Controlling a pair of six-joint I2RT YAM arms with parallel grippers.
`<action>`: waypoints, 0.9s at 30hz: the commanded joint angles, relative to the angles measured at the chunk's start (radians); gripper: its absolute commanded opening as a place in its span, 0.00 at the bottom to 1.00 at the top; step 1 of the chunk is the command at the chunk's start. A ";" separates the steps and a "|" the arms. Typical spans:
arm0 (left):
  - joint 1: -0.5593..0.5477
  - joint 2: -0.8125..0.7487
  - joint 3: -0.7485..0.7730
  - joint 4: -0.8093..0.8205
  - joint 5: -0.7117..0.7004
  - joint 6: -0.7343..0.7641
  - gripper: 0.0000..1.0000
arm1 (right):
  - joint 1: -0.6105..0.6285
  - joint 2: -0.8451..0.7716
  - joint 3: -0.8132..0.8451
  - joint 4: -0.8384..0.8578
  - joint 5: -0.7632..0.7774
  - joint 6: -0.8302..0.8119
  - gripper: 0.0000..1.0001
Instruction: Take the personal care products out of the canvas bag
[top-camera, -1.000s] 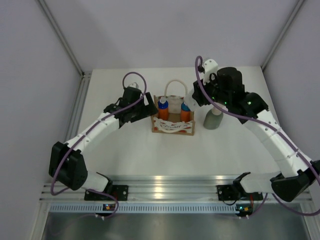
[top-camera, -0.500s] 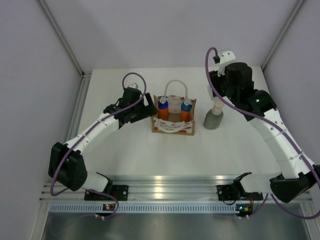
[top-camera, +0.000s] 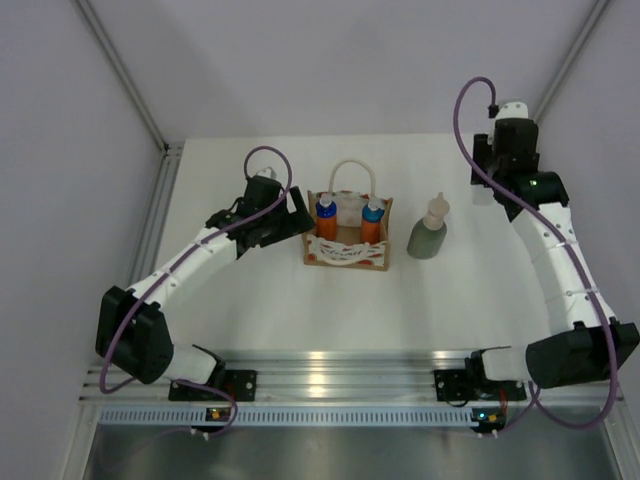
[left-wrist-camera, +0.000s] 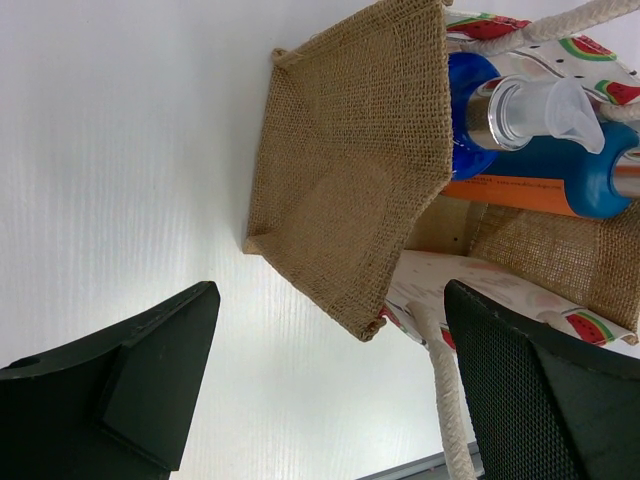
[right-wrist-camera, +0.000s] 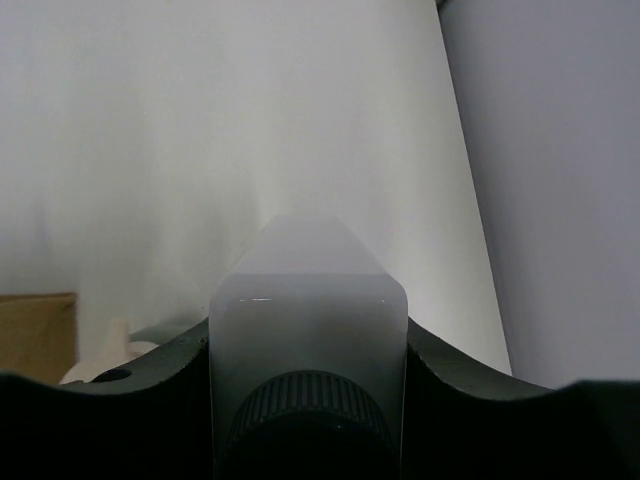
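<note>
The white bottle (top-camera: 482, 194) is hanging with its base down, and the table (top-camera: 478, 248) beside the grey-green bottle is clear. My right gripper should keep lowering the white bottle until its base stands there.
The canvas bag (top-camera: 345, 250) stands mid-table with two orange bottles with blue caps (top-camera: 326, 218) (top-camera: 371, 222) upright inside. The grey-green bottle with a beige cap (top-camera: 428, 232) stands on the table just right of the bag. My left gripper (top-camera: 298, 215) is open at the bag's left end. In the left wrist view its gripper (left-wrist-camera: 330, 295) straddles the burlap end wall (left-wrist-camera: 350, 190), with a rope handle (left-wrist-camera: 445, 400) beside one finger. My right gripper (top-camera: 490, 182) is raised at the back right, well clear of the bottle. Its fingers (right-wrist-camera: 150, 385) stand apart, with a white bottle held (right-wrist-camera: 308, 320) between them. A white bottle shows, held in my right gripper.
Grey walls close the table (top-camera: 300, 310) on the left, right and back. An aluminium rail (top-camera: 330, 375) with both arm bases runs along the near edge. The right wrist view shows the wall and, low on the left, a tan corner (right-wrist-camera: 35, 330).
My right gripper has carried the white bottle away from the bag and swung to the back right. The bottle stays standing beside the bag. The left arm has not moved.
</note>
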 joint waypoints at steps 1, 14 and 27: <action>-0.004 -0.038 0.000 0.040 0.000 0.004 0.98 | -0.102 -0.020 -0.033 0.151 -0.059 0.088 0.00; -0.004 -0.021 0.006 0.042 0.013 0.009 0.98 | -0.235 0.014 -0.343 0.325 -0.148 0.151 0.03; -0.005 -0.027 0.006 0.042 0.020 0.012 0.98 | -0.235 0.040 -0.455 0.395 -0.147 0.184 0.49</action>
